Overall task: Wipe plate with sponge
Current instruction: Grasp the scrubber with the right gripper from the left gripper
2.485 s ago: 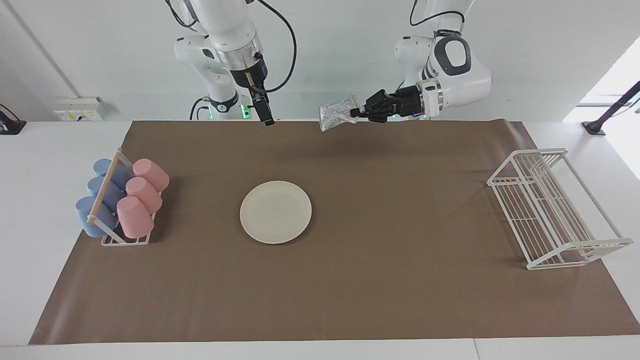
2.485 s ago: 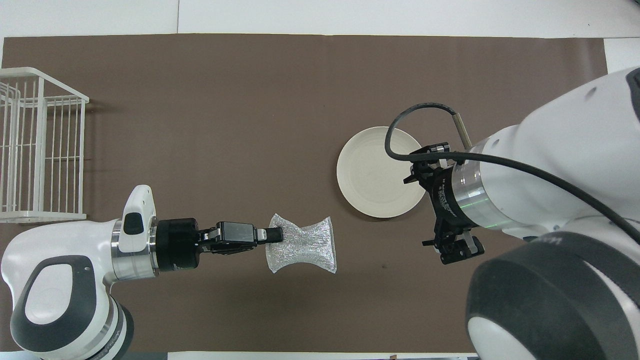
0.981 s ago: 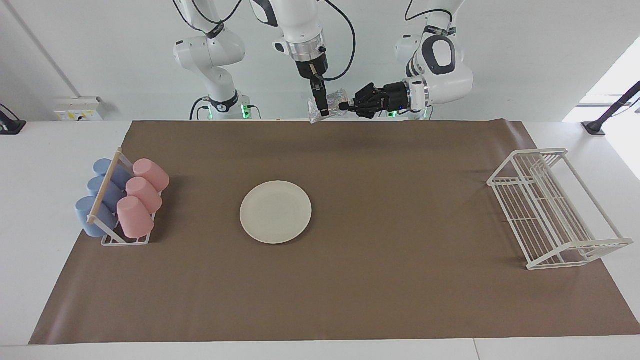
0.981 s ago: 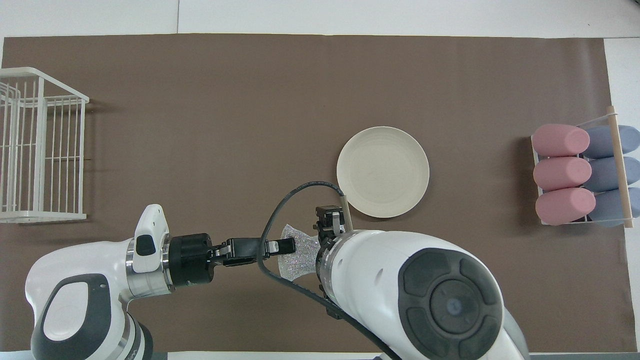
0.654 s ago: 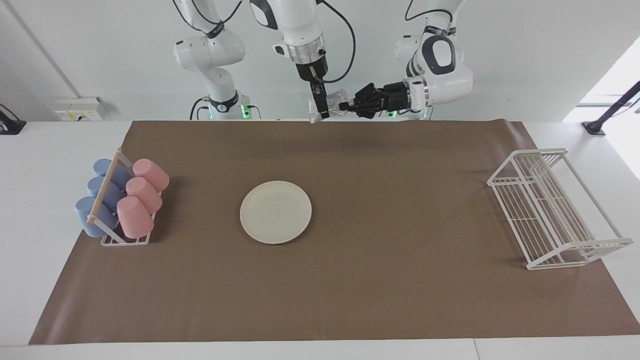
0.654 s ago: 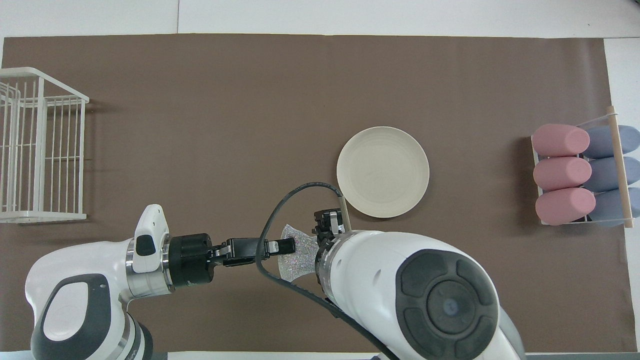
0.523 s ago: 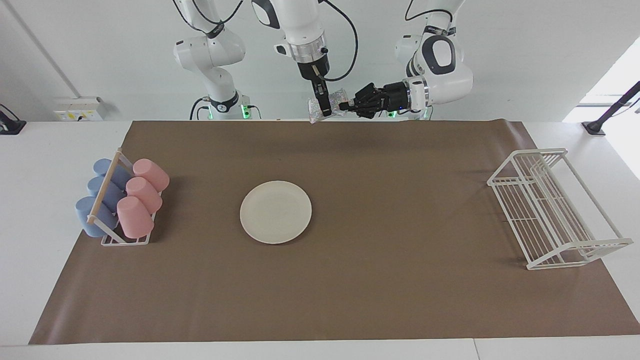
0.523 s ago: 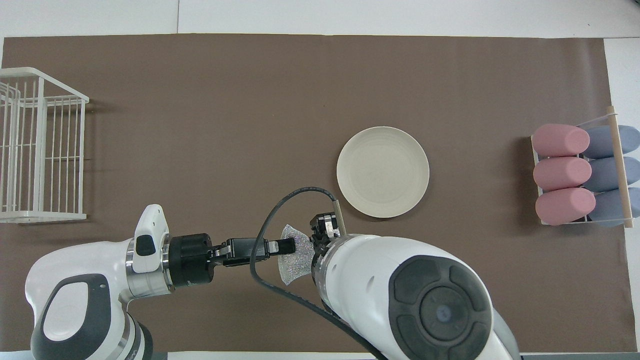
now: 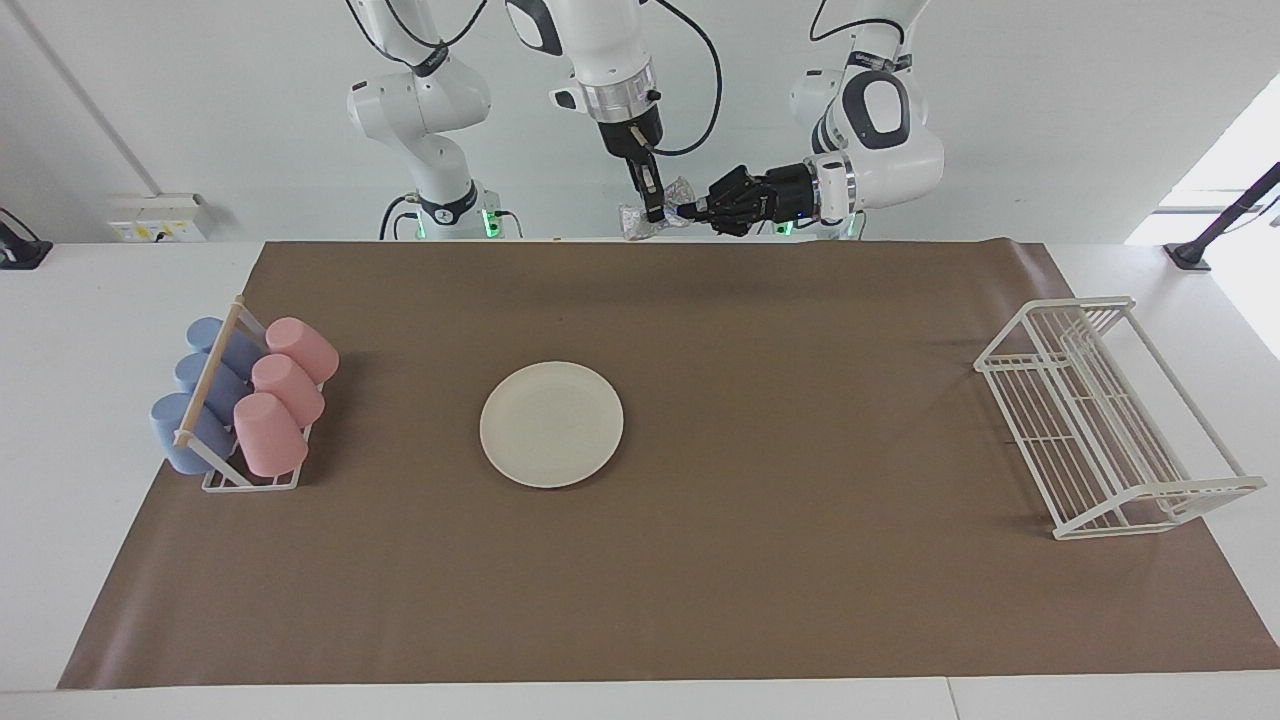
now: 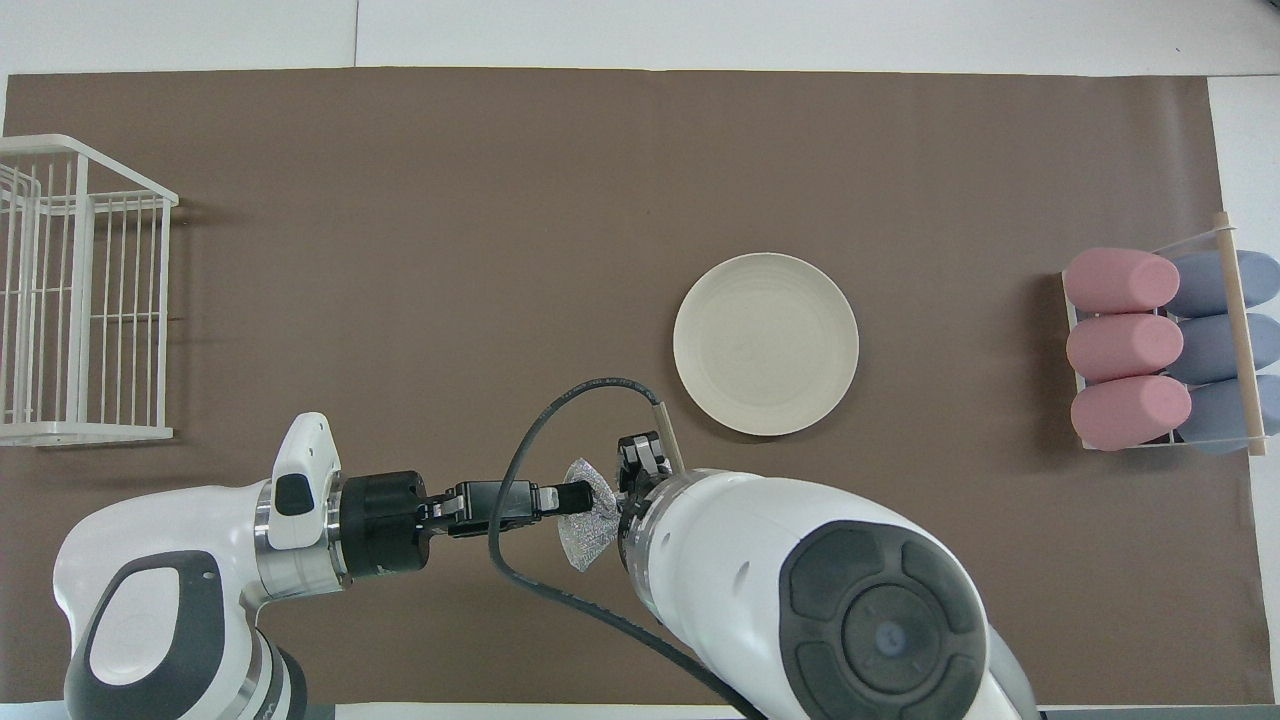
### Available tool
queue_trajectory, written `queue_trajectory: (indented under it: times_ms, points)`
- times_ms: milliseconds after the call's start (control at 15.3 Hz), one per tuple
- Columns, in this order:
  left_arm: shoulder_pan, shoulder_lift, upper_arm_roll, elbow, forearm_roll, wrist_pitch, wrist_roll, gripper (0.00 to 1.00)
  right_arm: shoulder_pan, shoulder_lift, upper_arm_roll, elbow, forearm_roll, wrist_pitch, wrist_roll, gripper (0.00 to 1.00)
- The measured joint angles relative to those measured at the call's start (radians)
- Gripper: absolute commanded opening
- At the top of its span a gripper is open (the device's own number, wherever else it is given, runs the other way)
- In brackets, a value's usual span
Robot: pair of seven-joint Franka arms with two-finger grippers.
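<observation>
My left gripper is closed on one end of the sponge (image 10: pixel 585 523), so next I open it and move it away before my right gripper wipes the plate (image 10: pixel 767 344).
The cream-white plate (image 9: pixel 551 424) (image 10: pixel 766 343) lies flat on the brown mat, with nothing on it. The silvery sponge (image 9: pixel 632 222) (image 10: pixel 588 530) hangs in the air over the mat's edge by the robots, between the two hands. My left gripper (image 9: pixel 688 210) (image 10: pixel 582 495) reaches in sideways and is shut on one end of it. My right gripper (image 9: pixel 655 212) points straight down and is shut on the sponge's middle, so the mesh bunches up around its fingers. In the overhead view the right arm's wrist hides the right fingertips.
A rack of pink and blue cups (image 9: pixel 240 400) (image 10: pixel 1160 350) lies on the mat at the right arm's end. A white wire rack (image 9: pixel 1100 420) (image 10: pixel 80 290) stands at the left arm's end. The brown mat (image 9: pixel 800 560) covers the table.
The right gripper swung over from near the plate to the sponge held out by the left gripper and closed on it. The sponge has crumpled smaller.
</observation>
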Motion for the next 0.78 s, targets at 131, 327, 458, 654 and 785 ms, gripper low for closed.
queue_trajectory:
  times_ms: [131, 327, 458, 654, 785]
  points:
    - [0.0, 0.0, 0.0, 0.0, 0.0, 0.001, 0.0, 1.0, 0.001, 0.0, 0.001, -0.001, 0.0, -0.001, -0.004, 0.0]
    - [0.0, 0.0, 0.0, 0.0, 0.0, 0.002, -0.003, 1.0, 0.002, 0.0, 0.002, -0.002, 0.0, -0.001, -0.034, 0.0]
    - [0.0, 0.0, 0.0, 0.0, 0.012, 0.004, -0.012, 1.0, -0.013, 0.0, -0.003, -0.006, 0.0, 0.001, -0.113, 0.0]
    - [0.007, 0.0, 0.006, 0.0, 0.11, 0.014, -0.071, 1.0, -0.115, 0.007, -0.009, -0.03, 0.0, 0.035, -0.3, 0.0]
    - [0.032, 0.0, 0.011, 0.0, 0.186, 0.015, -0.111, 1.0, -0.175, 0.044, -0.015, -0.062, 0.0, 0.094, -0.406, 0.0]
